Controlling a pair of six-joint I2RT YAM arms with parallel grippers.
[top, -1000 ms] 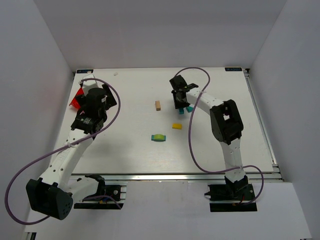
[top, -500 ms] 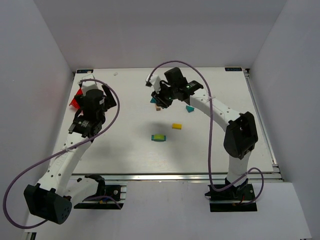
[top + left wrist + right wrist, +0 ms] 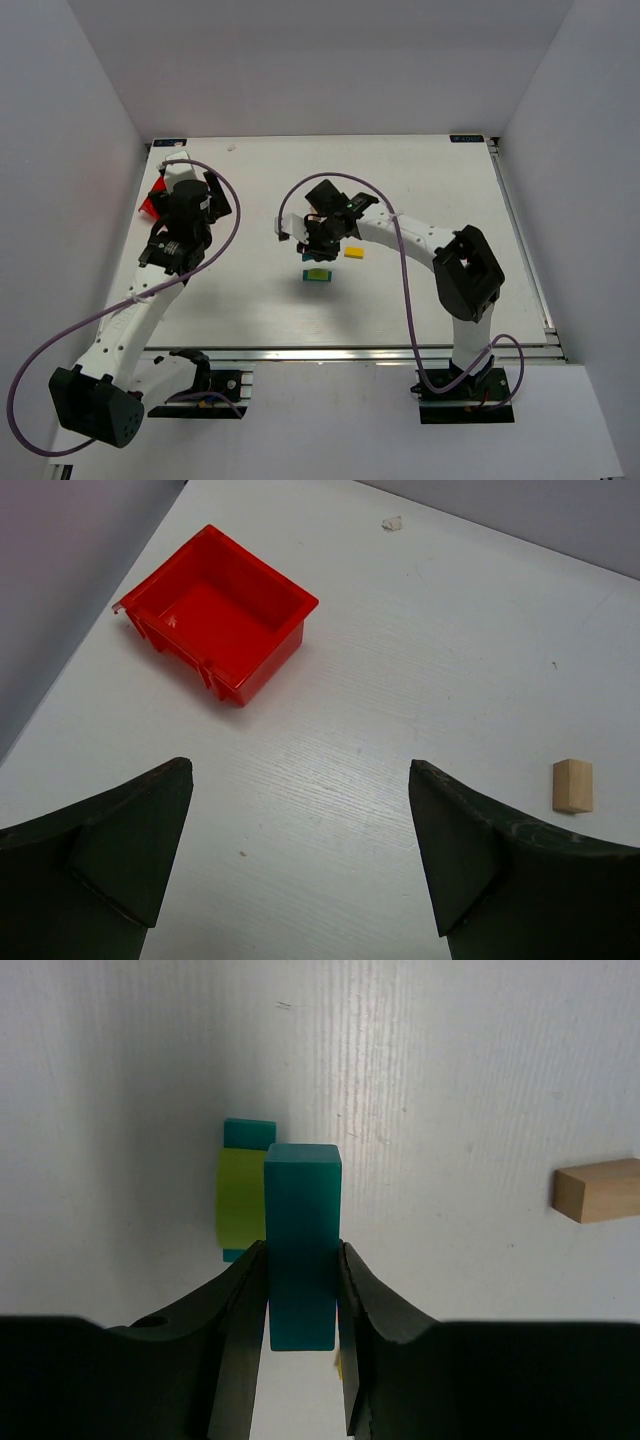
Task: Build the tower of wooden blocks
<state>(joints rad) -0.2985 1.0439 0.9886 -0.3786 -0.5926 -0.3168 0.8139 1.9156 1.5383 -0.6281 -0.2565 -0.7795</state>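
Note:
Next, my right gripper moves the block back over the yellow-green piece [image 3: 317, 274] before lowering it, because the teal block in my right gripper [image 3: 303, 1230] hangs off the far side of the stack.
My right gripper [image 3: 300, 1252] is shut on a teal block [image 3: 302, 1210] and holds it level just above and beside a small stack: a yellow-green piece [image 3: 236, 1200] on a teal base [image 3: 249, 1131]. In the top view the right gripper [image 3: 317, 244] hangs just behind that stack [image 3: 318, 273]. A yellow block [image 3: 354, 252] lies to the right of it. A tan block [image 3: 597, 1190] lies further off and also shows in the left wrist view [image 3: 572, 785]. My left gripper [image 3: 300, 772] is open and empty over bare table.
A red plastic bin [image 3: 218, 625] stands empty near the table's back left edge [image 3: 152, 202], just beyond the left gripper [image 3: 200, 197]. The right arm [image 3: 420, 235] stretches across the middle of the table. White walls close in on three sides.
My right gripper has swung left and then nearer, from the back middle to just above the teal and yellow-green stack, carrying the teal block. The left arm has barely moved.

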